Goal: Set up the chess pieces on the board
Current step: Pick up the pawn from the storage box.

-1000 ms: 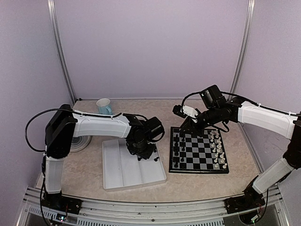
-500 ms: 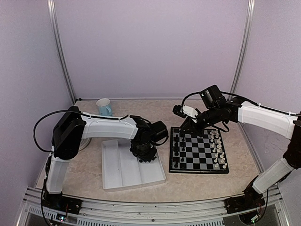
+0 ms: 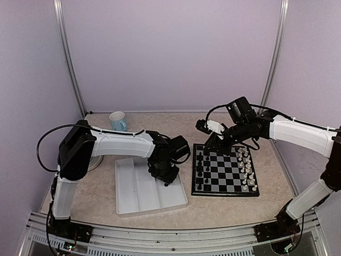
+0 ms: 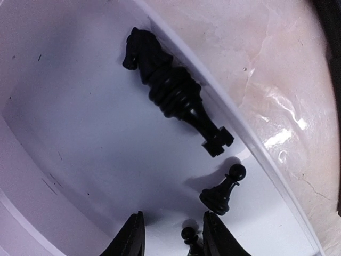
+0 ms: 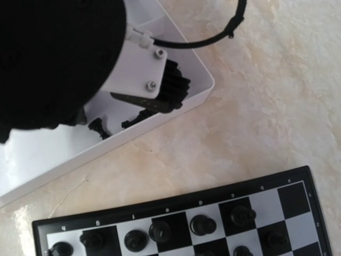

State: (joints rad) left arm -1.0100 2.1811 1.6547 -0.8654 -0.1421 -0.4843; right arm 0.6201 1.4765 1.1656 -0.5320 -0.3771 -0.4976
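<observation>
The small black pawn [image 4: 191,241] is near one finger of my left gripper, away from the gripper's middle. I should center the gripper over the pawn [image 4: 193,248] before I close it.
My left gripper [image 3: 165,174] reaches down into the right end of the white tray [image 3: 136,200]. In the left wrist view it [image 4: 173,240] is open, with a small black pawn [image 4: 187,236] between the fingertips, close to the right finger [image 4: 217,234] and not clamped. Another black pawn [image 4: 221,189] lies just beyond. A black knight and a second piece [image 4: 170,90] lie against the tray wall. The board [image 3: 224,193] holds black pieces [image 3: 200,165] along its left side. My right gripper [image 3: 210,140] hovers over the board's far left corner; its fingers are hidden.
White chess pieces [image 3: 246,169] stand along the board's right side. A light blue mug [image 3: 118,120] stands at the back left. A pale round object [image 3: 91,162] lies behind the left arm. The right wrist view shows the board's border [image 5: 160,210] and the tray's corner [image 5: 205,80].
My left arm has swung its elbow right and its gripper has shifted slightly right and nearer within the tray. The right arm has not moved.
</observation>
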